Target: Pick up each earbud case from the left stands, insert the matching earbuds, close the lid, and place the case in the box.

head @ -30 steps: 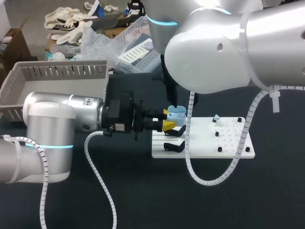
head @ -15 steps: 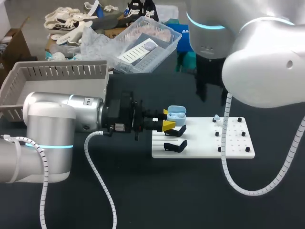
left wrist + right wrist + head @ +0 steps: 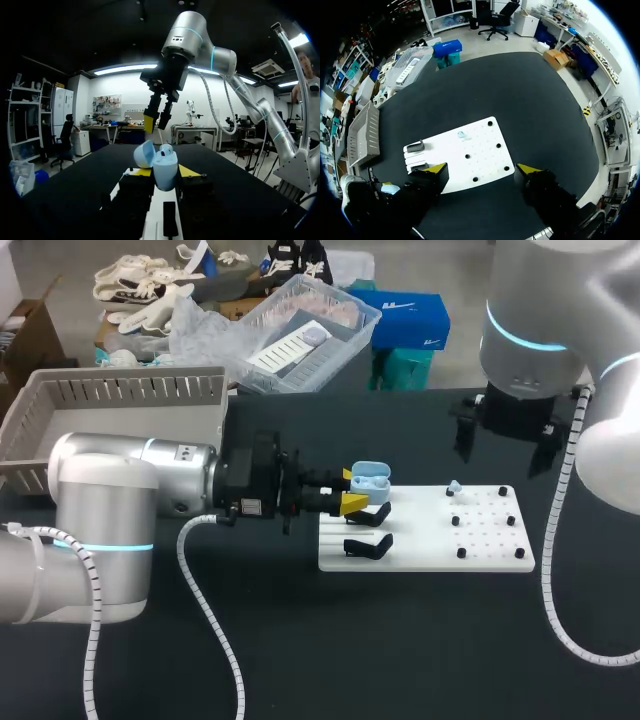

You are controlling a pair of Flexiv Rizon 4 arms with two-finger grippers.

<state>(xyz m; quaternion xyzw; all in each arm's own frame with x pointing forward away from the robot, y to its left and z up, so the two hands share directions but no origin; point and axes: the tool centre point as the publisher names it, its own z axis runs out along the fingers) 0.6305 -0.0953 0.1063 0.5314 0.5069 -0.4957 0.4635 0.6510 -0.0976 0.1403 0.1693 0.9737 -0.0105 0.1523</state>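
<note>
The row of black stands (image 3: 371, 516) reaches as far as the light-blue earbud case (image 3: 370, 483), so I should expect one more stand to be hidden behind the case.
My left gripper (image 3: 350, 489) is shut on a light-blue earbud case (image 3: 368, 478), holding it upright just above the left edge of the white board (image 3: 430, 535). In the left wrist view the case (image 3: 164, 170) stands between the yellow tips with its lid (image 3: 144, 154) open and one earbud (image 3: 166, 148) seated inside. A second light-blue earbud (image 3: 454, 486) rests on the board; the right wrist view shows that earbud (image 3: 461, 134) ahead of my right gripper (image 3: 481, 170). My right gripper (image 3: 503, 445) hangs open high above the board's right end, holding nothing.
Two black stands (image 3: 367, 544) sit on the board's left part, with several black pegs (image 3: 461, 553) on its right part. The grey slatted box (image 3: 120, 400) stands at the back left. A clear plastic bin (image 3: 300, 335) lies behind the table.
My right arm lifted off the case, swung up and to the right, and its fingers opened wide. An earbud now sits in the case. The left arm kept still.
</note>
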